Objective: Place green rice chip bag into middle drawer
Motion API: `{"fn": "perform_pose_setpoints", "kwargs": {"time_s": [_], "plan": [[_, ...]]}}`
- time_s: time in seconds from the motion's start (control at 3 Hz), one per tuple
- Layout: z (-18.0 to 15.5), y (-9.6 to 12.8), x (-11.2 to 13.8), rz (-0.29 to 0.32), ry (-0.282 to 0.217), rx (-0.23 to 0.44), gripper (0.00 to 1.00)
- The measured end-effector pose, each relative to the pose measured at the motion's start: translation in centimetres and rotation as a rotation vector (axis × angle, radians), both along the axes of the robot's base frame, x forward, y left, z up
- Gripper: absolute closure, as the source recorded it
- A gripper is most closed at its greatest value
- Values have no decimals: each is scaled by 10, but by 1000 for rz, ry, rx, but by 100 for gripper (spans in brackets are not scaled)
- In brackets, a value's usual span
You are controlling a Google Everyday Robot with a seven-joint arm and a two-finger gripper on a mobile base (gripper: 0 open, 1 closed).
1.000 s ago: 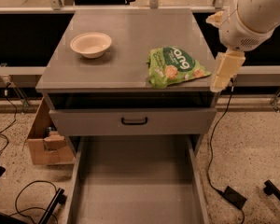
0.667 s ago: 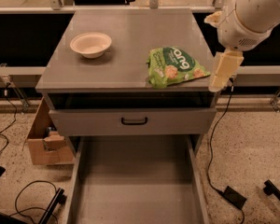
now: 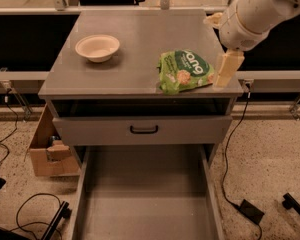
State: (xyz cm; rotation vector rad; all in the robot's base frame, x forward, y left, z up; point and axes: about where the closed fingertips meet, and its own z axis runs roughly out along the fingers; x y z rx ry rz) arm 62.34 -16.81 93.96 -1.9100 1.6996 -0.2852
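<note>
The green rice chip bag (image 3: 185, 71) will bunch up in the middle when I grip and lift it, with its ends sticking out past my gripper, because the bag (image 3: 173, 72) is soft and wider than my fingers.
The green rice chip bag (image 3: 184, 70) lies flat on the grey cabinet top (image 3: 135, 39), near its front right corner. My gripper (image 3: 227, 69) hangs from the white arm at the right, just right of the bag and close to its edge, fingers pointing down over the top's right edge. The middle drawer (image 3: 146, 194) is pulled wide open below, its flat grey floor bare between low side walls.
A cream round bowl (image 3: 97, 47) sits on the left of the cabinet top. A shut grey drawer front with a black handle (image 3: 143, 129) is above the open drawer. A cardboard box (image 3: 47, 149) stands on the floor at left. Cables and a power brick (image 3: 250, 211) lie at right.
</note>
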Motion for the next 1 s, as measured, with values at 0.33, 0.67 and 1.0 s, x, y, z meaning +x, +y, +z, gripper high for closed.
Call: {"fn": "perform_pose_setpoints", "kwargs": {"time_s": [0.33,0.67,1.0], "plan": [[-19,6,30,58,14,1,0],[-47,16,52,103,65,13,0],[-71,26,63,130,108,37,12]]}}
